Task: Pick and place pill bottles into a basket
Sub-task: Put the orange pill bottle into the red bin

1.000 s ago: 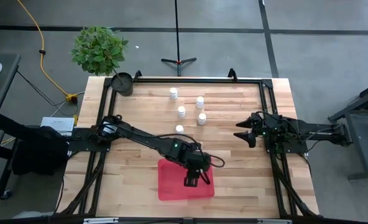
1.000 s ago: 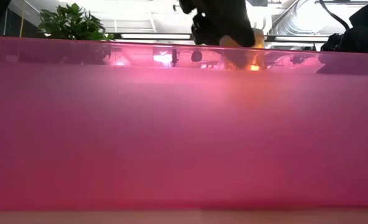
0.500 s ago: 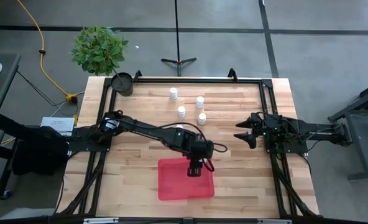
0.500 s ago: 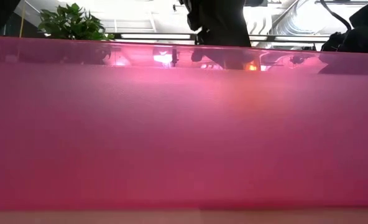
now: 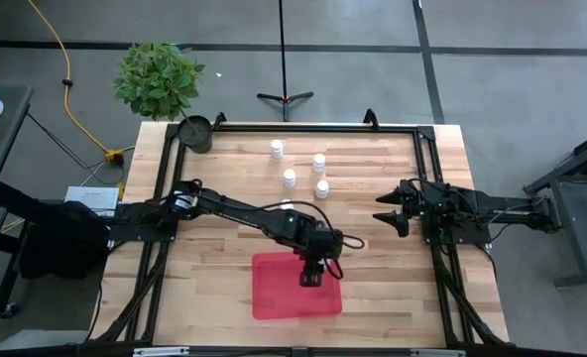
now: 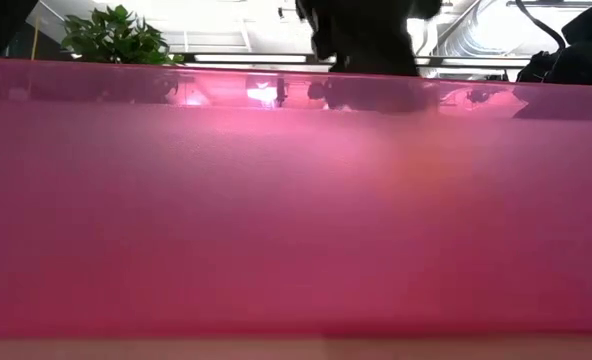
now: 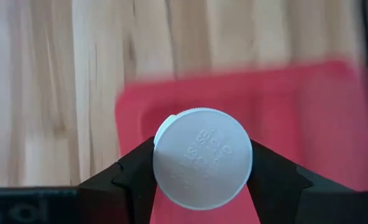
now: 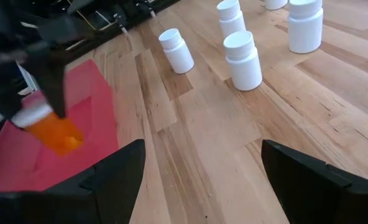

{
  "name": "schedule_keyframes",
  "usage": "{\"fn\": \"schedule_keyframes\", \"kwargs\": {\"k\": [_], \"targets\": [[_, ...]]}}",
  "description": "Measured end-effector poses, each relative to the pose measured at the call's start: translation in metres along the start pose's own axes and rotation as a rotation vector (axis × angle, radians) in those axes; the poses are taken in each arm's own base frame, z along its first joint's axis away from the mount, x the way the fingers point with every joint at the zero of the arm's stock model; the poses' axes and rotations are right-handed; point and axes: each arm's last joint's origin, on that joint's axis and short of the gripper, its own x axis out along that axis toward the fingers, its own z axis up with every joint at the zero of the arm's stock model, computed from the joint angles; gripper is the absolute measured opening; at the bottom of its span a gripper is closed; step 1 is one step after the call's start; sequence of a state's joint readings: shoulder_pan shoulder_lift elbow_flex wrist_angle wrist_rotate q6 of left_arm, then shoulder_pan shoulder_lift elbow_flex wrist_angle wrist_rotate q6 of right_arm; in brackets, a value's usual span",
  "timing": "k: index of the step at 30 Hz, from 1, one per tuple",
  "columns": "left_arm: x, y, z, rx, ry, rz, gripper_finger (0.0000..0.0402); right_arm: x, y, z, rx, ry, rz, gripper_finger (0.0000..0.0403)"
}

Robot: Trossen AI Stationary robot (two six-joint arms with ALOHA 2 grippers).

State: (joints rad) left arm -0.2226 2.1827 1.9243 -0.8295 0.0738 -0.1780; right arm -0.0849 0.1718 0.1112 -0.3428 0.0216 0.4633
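My left gripper keeps going down until the bottle's base stands on the red tray's clear bottom [image 5: 309, 296], and then lets go. The orange pill bottle [image 8: 61, 132] is hanging over that spot with its base down.
My left gripper [image 5: 311, 274] is over the red tray's [image 5: 274, 297] far right part, shut on an orange pill bottle with a white cap [image 7: 202, 158]. The bottle also shows in the right wrist view [image 8: 58, 135], low inside the tray [image 8: 22, 155]. Several white bottles [image 5: 277, 149] [image 5: 319, 162] [image 5: 290, 178] [image 5: 322, 188] stand upright on their bases on the wood at the far middle, and one [image 8: 176, 50] stands nearer the tray. My right gripper [image 5: 385, 215] is open and empty at the table's right, pointing toward the bottles. My left gripper pinches the bottle's white cap by two opposite sides of its rim [image 7: 159, 149] between its two fingers [image 7: 131, 177]. The fingers come from above, pointing down. The bottle hangs tilted below them, orange body lowest, down at the tray's floor; whether it touches the floor I cannot tell.
A potted plant [image 5: 195, 132] [image 5: 158, 77] stands at the table's far left corner, growing from a dark round pot. Black frame rails [image 5: 165, 198] run along the table's edges. The tray's near wall [image 6: 276, 200] fills the low view.
My left gripper has gone down with the orange bottle and a little toward the table's far edge. The bottle stood above the tray's wall a second ago and is now below its rim. The gripper has stayed shut on the bottle.
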Motion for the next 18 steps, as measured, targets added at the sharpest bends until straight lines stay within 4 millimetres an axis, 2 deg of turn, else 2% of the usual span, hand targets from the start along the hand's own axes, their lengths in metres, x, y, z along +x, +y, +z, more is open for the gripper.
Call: {"fn": "schedule_keyframes", "kwargs": {"k": [3,8,13,18], "targets": [[0.011,0.001,0.001,0.000,-0.006,-0.004,0.0240,0.000,0.000,0.000,0.000,0.005,0.001,0.0312],[0.013,0.001,-0.001,0.009,0.011,-0.019,0.0263,0.001,0.000,-0.001,0.000,0.018,0.000,0.0312],[0.018,0.001,-0.001,0.015,0.016,-0.015,0.0239,0.002,0.000,-0.001,0.000,0.022,0.001,0.0312],[0.022,0.002,-0.002,0.014,0.024,-0.009,0.0239,0.002,0.000,-0.001,0.000,0.022,0.001,0.0312]]}}
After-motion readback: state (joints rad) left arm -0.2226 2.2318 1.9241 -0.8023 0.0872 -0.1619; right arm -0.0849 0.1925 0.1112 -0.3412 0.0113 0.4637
